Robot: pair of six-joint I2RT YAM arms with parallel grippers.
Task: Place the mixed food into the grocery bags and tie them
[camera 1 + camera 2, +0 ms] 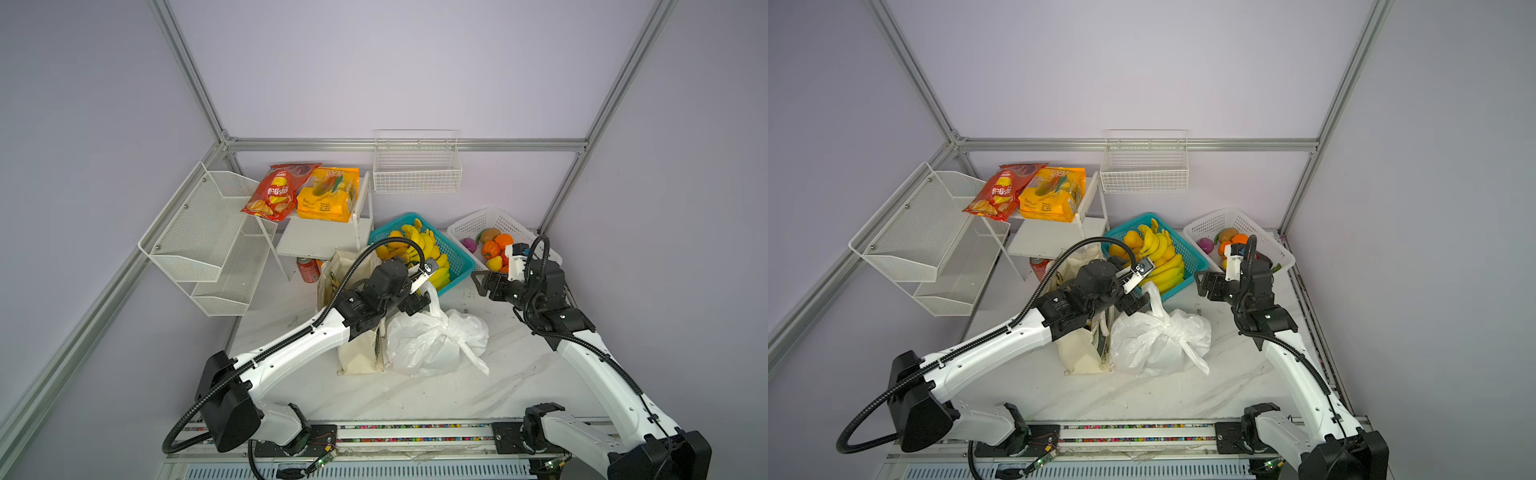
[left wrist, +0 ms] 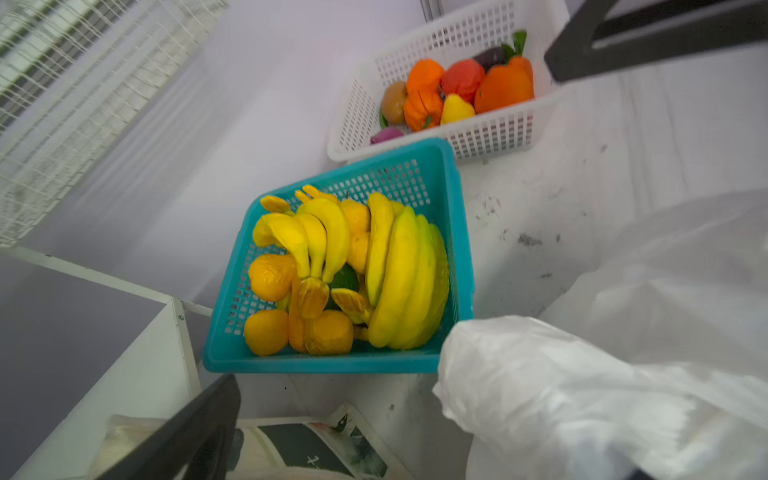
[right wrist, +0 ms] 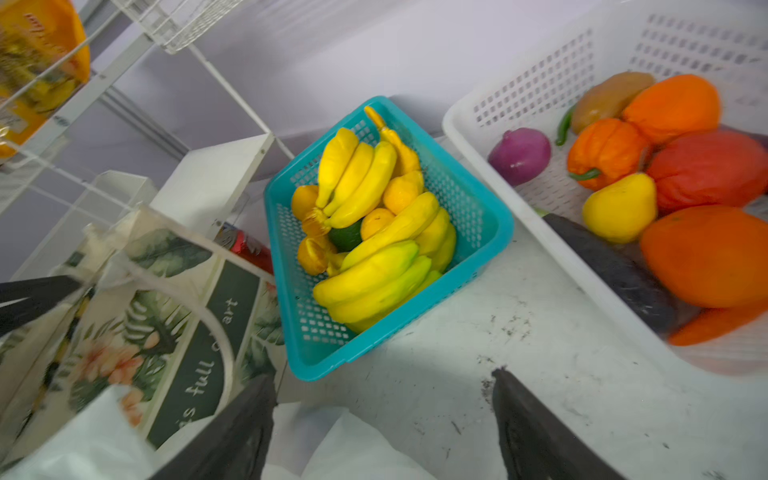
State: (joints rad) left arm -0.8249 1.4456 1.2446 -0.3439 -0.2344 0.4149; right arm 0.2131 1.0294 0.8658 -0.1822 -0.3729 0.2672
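My left gripper faces the teal basket, past the white bag's handle loop (image 1: 433, 298). It should turn down, grab the bag's knotted neck (image 1: 442, 327) and lift the bag into the tote.
The white plastic grocery bag (image 1: 432, 345) (image 1: 1154, 340) sits bulging mid-table, its handles knotted on top. The cream tote (image 1: 357, 353) (image 3: 137, 316) stands just left of it, partly hidden under my left arm. My left gripper (image 1: 417, 303) (image 1: 1133, 301) (image 2: 384, 457) is open beside the bag's raised handle loop (image 2: 540, 395), gripping nothing. My right gripper (image 1: 478, 283) (image 1: 1200, 283) (image 3: 380, 436) is open and empty over bare table, between the bag and the baskets. Yellow bananas (image 1: 419, 249) (image 2: 395, 274) (image 3: 374, 257) lie in the teal basket (image 1: 461, 266). A purple eggplant (image 3: 615, 270) lies among toy produce (image 1: 494, 249).
The white basket (image 1: 473, 224) of toy produce stands at the back right. A red chip bag (image 1: 276, 193) and a big orange-yellow packet (image 1: 328, 199) rest on the white shelf. A wire basket (image 1: 415, 166) hangs on the back wall, a mesh rack (image 1: 208, 241) stands left, and a red can (image 1: 307, 270) sits behind the tote.
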